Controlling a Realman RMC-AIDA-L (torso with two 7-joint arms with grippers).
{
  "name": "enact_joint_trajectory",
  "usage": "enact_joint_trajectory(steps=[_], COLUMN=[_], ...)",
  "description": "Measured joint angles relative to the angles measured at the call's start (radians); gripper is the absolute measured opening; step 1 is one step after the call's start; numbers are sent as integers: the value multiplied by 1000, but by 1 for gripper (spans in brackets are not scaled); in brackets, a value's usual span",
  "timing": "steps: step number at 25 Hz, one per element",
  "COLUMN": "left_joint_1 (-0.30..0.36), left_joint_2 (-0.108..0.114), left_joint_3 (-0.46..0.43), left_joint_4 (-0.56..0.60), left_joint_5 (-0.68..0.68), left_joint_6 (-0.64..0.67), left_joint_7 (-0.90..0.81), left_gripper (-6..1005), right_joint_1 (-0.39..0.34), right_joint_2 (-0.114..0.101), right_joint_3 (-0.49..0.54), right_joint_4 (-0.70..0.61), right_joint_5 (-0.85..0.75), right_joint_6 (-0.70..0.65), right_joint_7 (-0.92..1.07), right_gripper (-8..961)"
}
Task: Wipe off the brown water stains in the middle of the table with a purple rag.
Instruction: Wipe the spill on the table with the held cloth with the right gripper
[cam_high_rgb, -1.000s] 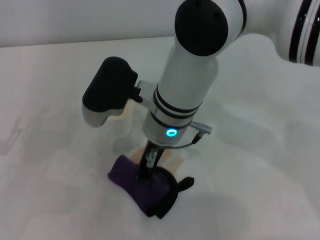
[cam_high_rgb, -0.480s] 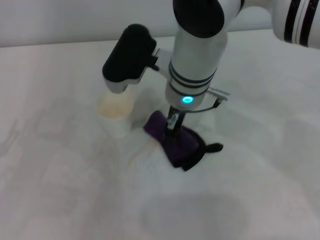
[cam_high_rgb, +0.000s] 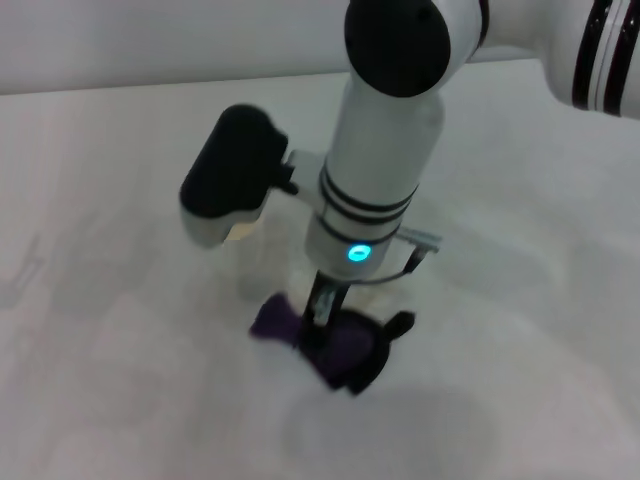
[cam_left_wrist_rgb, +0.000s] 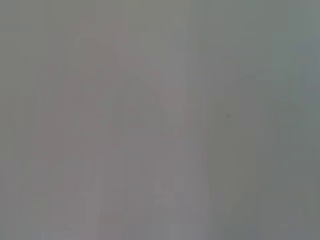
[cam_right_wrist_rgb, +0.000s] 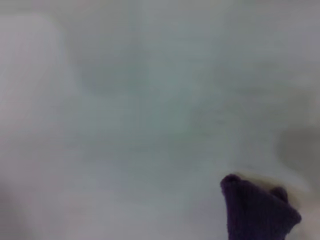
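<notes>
I can see a tan trace of the brown water stains (cam_right_wrist_rgb: 296, 194) next to the purple rag's tip, so next my right gripper wipes the rag back over that trace.
The purple rag (cam_high_rgb: 335, 343) lies on the white table (cam_high_rgb: 110, 330) in the middle of the head view, its black loop tail (cam_high_rgb: 398, 325) pointing right. My right gripper (cam_high_rgb: 322, 303) comes straight down from the right arm and is shut on the rag, pressing it to the tabletop. The rag's tip also shows in the right wrist view (cam_right_wrist_rgb: 256, 211), with a faint tan fringe beside it. The brown water stains do not show in the head view; the arm and rag cover that spot. My left gripper is out of view, and the left wrist view shows only a blank grey surface.
A white paper cup (cam_high_rgb: 243, 233) stands just behind and left of the rag, mostly hidden by the black wrist camera housing (cam_high_rgb: 230, 170). The table's far edge (cam_high_rgb: 150, 85) runs along the back.
My right gripper dragged the rag away and to the right half a second ago, uncovering the cup. It has since pulled the rag back towards me and to the left.
</notes>
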Motion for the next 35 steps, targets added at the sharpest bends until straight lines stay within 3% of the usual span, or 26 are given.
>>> enact_joint_trajectory(steps=[7,12,18,25,29,35], left_joint_1=[-2,-2,6,9,11,17], left_joint_2=[0,0,0,0,0,0], left_joint_3=[0,0,0,0,0,0], left_joint_4=[0,0,0,0,8,14], left_joint_5=[2,4,5,5,6,7], left_joint_6=[0,0,2,7,10,12], left_joint_7=[0,1,1,2,2,2], left_gripper=[892,892,892,892,892,892], right_joint_1=[1,16,47,61,53,51], right_joint_2=[0,0,0,0,0,0], right_joint_3=[-40,-72,-68,-47,31,69], right_joint_4=[-16,26,141,158,166,164], right_joint_5=[193,194,108,-58,-224,-321], right_joint_6=[-45,-105,-149,-127,-77,-46], right_joint_7=[-124,-100,-9,95,154,184], right_gripper=[88,88,88,88,86,83])
